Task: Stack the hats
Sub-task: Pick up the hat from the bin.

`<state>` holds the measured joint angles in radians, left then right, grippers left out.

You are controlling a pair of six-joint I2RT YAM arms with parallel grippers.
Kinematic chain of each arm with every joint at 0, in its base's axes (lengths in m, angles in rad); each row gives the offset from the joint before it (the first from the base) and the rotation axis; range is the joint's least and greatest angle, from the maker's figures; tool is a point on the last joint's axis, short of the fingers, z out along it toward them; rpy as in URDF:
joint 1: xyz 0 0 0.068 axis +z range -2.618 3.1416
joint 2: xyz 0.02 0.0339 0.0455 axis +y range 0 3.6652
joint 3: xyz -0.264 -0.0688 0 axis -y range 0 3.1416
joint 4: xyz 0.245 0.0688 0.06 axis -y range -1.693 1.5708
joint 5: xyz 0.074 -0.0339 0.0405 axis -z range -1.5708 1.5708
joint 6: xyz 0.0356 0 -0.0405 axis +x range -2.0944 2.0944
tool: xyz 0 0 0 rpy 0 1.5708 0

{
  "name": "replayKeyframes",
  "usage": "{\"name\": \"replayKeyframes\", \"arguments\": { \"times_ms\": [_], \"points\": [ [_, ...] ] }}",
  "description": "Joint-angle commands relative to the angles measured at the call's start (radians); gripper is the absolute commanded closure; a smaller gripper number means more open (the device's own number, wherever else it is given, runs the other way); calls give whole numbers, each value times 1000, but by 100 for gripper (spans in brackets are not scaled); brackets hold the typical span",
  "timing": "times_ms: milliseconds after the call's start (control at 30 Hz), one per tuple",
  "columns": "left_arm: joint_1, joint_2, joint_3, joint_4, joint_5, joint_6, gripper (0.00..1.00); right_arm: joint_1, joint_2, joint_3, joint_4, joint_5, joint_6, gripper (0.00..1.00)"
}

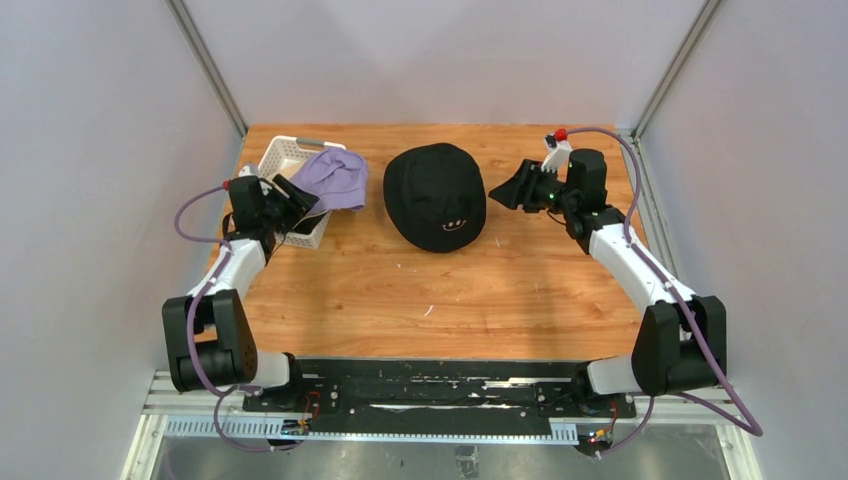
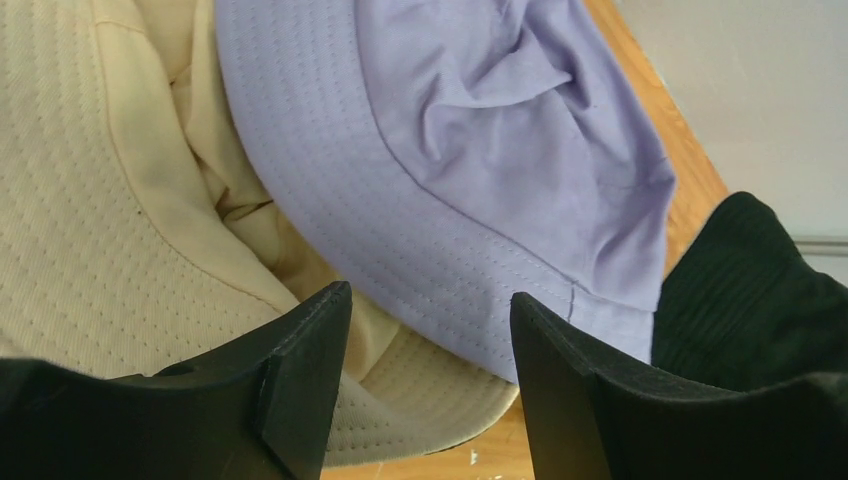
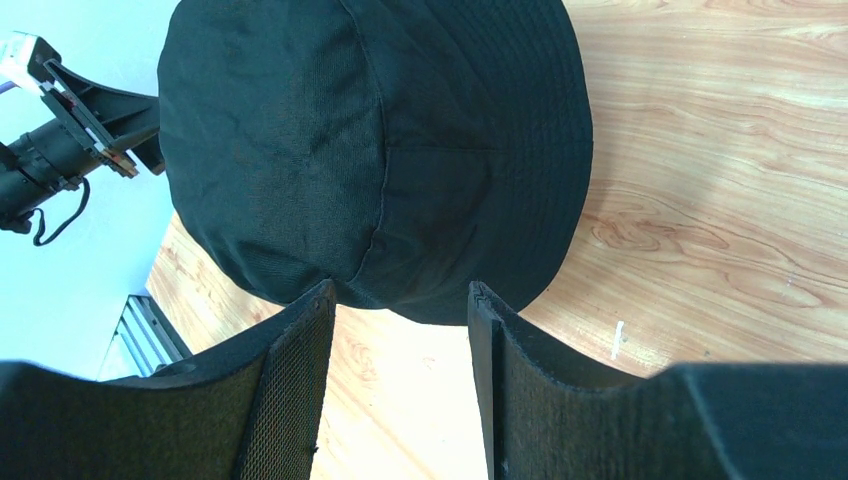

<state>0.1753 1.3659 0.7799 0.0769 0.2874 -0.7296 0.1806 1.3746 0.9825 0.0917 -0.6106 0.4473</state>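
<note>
The beige hat's brim [image 2: 455,400] under the lavender hat is between my left fingers, so next I retreat and grab the lavender hat's brim [image 1: 348,204] where it overhangs the basket.
A black hat [image 1: 436,195] with a small smiley face sits crown up at the middle back of the table; it takes up the upper left part of the right wrist view [image 3: 370,150]. My right gripper [image 1: 515,190] [image 3: 400,300] stands open just right of its brim, with only bare wood between the fingers. A lavender hat [image 1: 338,180] [image 2: 450,150] lies crumpled over the edge of the white basket [image 1: 280,158]. It overlaps a beige hat [image 2: 100,220]. My left gripper [image 1: 300,203] [image 2: 430,310] is open close to the lavender brim, holding nothing.
The basket stands at the back left corner, beside the left wall. Grey walls close in the table on three sides. Bare wooden tabletop [image 1: 450,300] stretches from the hats to the arm bases at the near edge.
</note>
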Motion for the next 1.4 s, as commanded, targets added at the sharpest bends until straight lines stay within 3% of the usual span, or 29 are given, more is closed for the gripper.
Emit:
{"name": "replayKeyframes", "arguments": {
  "times_ms": [0, 300, 467, 733, 900, 1267, 1367],
  "points": [
    [-1, -2, -12, -65, -44, 48, 36, 20, 11, 11, 1, 10, -17, 49],
    [0, 34, -38, 7, -57, 25, 36, 20, 8, 5, 1, 11, -18, 49],
    [-2, -125, -41, 7, -143, 109, 36, 20, 12, 4, 6, 9, -16, 49],
    [-23, -316, 45, -196, -245, 263, 36, 20, 11, 4, 16, 3, -7, 49],
    [-94, -311, 71, -305, -297, 360, 36, 22, -1, 4, 13, 0, -6, 49],
    [-167, -298, 54, -184, -146, 298, 36, 21, -6, 2, 13, 2, -6, 49],
    [-243, -297, 83, -205, -246, 363, 36, 20, -8, 2, 12, 3, -7, 49]
  ]
}}
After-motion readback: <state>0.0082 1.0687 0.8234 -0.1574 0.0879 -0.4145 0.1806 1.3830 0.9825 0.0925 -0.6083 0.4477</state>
